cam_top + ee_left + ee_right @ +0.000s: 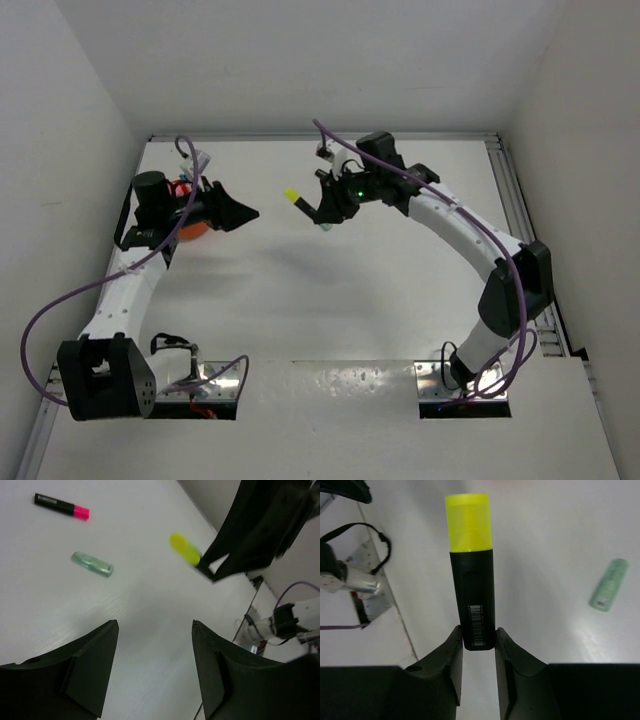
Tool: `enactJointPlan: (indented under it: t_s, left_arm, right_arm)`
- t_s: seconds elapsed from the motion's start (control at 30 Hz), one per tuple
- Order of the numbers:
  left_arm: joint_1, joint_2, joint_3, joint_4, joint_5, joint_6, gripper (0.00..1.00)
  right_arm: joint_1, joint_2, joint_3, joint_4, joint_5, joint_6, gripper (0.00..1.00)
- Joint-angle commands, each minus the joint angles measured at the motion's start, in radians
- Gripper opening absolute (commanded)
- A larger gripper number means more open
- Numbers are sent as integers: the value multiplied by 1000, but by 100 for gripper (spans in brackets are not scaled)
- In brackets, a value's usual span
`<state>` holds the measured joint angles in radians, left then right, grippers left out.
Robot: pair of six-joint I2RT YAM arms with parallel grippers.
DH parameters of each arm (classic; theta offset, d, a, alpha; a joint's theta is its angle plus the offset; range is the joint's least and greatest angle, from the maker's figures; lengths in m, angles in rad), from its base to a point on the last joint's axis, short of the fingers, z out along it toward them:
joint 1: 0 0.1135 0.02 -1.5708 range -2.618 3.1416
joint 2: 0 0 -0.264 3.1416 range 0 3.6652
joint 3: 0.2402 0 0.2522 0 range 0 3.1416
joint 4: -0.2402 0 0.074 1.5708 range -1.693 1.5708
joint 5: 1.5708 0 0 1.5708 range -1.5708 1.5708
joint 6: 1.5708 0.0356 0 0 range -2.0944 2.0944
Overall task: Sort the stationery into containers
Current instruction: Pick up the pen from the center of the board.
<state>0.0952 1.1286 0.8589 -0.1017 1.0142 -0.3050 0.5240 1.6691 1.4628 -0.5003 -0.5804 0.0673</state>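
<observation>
The orange bowl (193,230) is a long way from my right gripper, which is at the highlighter's tail end, so my left gripper should grab the yellow cap (291,194) and carry the highlighter over.
My right gripper (318,207) is shut on the tail end of a black highlighter with a yellow cap (293,197) and holds it above the table, cap pointing left. In the right wrist view the highlighter (471,580) sticks out from between the jaws of the right gripper (476,635). A pale green stationery piece (609,585) lies on the table beside it; it also shows in the left wrist view (92,564). A black highlighter with a pink end (62,506) lies farther off. My left gripper (248,213) (155,625) is open and empty. The orange bowl (192,230) is mostly hidden under the left arm.
A metal rail (515,210) runs along the table's right side, and white walls close in the left, back and right. Two metal mounting plates (210,385) sit at the near edge. Something red (182,188) shows beside the left wrist.
</observation>
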Motion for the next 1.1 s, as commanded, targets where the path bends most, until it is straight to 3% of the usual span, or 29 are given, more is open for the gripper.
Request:
enactJointPlan:
  t_s: [0.0, 0.2, 0.47, 0.57, 0.8, 0.87, 0.97, 1.03, 1.07]
  left_arm:
    - [-75, 8, 11, 218, -100, -340, 67]
    - [-166, 89, -3, 309, -190, -546, 68]
    - [-218, 131, 8, 310, -261, -572, 65]
    - [-219, 151, 14, 332, -252, -586, 53]
    - [-197, 143, 19, 318, -204, -540, 10]
    - [-174, 135, 23, 291, -187, -513, 1]
    - [-96, 134, 75, 179, -152, -422, 0]
    - [-46, 135, 94, 127, -131, -350, 0]
    - [-10, 138, 148, 105, -112, -309, 0]
  right_arm:
    - [59, 29, 45, 55, -27, 157, 0]
    - [100, 58, 96, 49, 20, 174, 0]
    - [129, 49, 106, 26, 47, 144, 0]
    - [159, 53, 108, 14, 68, 115, 0]
    - [200, 78, 152, 3, 125, 94, 0]
    - [195, 84, 162, 0, 143, 123, 12]
    - [154, 89, 168, 17, 117, 173, 15]
    - [134, 90, 169, 22, 106, 192, 33]
    - [113, 87, 166, 26, 108, 215, 55]
